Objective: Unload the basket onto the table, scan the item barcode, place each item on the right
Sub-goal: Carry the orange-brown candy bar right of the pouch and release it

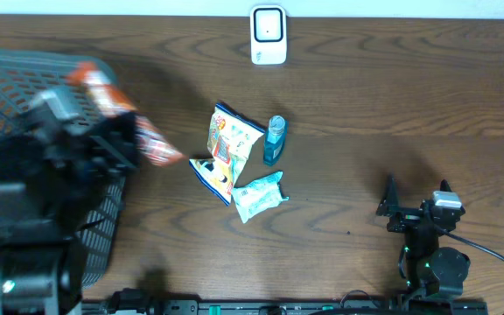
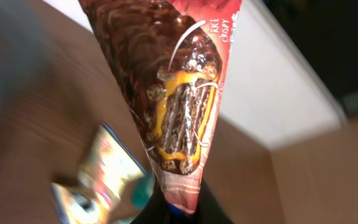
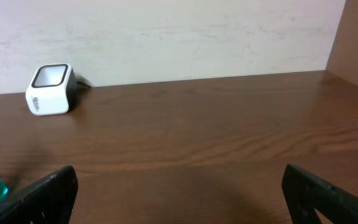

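The red wrapper's end (image 2: 183, 185) is between my fingers, and there is open wood (image 1: 318, 162) beyond the teal bottle. My left gripper keeps going there and lets go of the wrapper.
The item is a red chocolate bar wrapper (image 2: 179, 93) showing a cut wafer bar. My left gripper (image 2: 182, 208) is shut on its lower end. From overhead the wrapper (image 1: 156, 144) is a blurred red-orange strip sticking out of the left gripper (image 1: 122, 138), by the basket's right side. No barcode shows on the wrapper's visible face. The white scanner (image 1: 268, 35) stands at the table's far edge, also visible in the right wrist view as the scanner (image 3: 50, 89). My right gripper (image 1: 416, 203) rests at the near right, open and holding nothing (image 3: 179, 193).
A dark mesh basket (image 1: 7, 79) fills the left side. Mid-table lie a colourful snack bag (image 1: 227, 149), a teal bottle (image 1: 274, 140) and a pale green packet (image 1: 259, 194). The snack bag (image 2: 98, 180) shows blurred below the held wrapper.
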Robot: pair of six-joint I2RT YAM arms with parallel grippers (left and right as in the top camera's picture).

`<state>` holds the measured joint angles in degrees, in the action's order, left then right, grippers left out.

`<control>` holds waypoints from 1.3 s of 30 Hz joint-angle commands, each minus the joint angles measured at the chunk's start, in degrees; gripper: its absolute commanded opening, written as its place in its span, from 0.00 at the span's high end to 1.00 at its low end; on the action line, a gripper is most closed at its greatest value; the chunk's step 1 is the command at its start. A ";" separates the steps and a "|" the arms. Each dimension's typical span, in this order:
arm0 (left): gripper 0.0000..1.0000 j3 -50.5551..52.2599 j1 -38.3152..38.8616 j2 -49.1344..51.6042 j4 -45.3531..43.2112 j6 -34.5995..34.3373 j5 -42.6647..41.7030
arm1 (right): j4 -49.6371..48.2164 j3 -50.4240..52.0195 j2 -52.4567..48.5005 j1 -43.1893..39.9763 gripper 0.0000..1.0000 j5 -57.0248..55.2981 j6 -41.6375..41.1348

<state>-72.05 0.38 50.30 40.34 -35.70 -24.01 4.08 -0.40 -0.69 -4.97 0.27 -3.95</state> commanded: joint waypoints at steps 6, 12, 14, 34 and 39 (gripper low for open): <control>0.93 3.54 25.09 10.10 -10.88 5.66 4.35 | 0.24 0.09 0.37 -0.31 0.01 0.13 -0.72; 0.93 3.54 38.40 21.53 -20.81 17.25 4.44 | 0.24 0.09 0.37 -0.31 0.01 0.13 -0.72; 0.93 3.54 41.24 26.01 -23.30 20.63 4.90 | 0.24 0.09 0.37 -0.31 0.01 0.13 -0.72; 0.70 3.54 44.81 59.41 -33.33 16.31 11.98 | 0.24 0.09 0.37 -0.31 0.01 0.13 -0.72; 0.16 2.97 45.38 57.55 -32.52 12.92 14.45 | 0.24 0.09 0.37 -0.31 0.01 0.13 -0.72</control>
<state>-68.66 45.23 109.71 7.25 -21.12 -11.57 4.05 -0.40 -0.69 -4.97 0.25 -3.97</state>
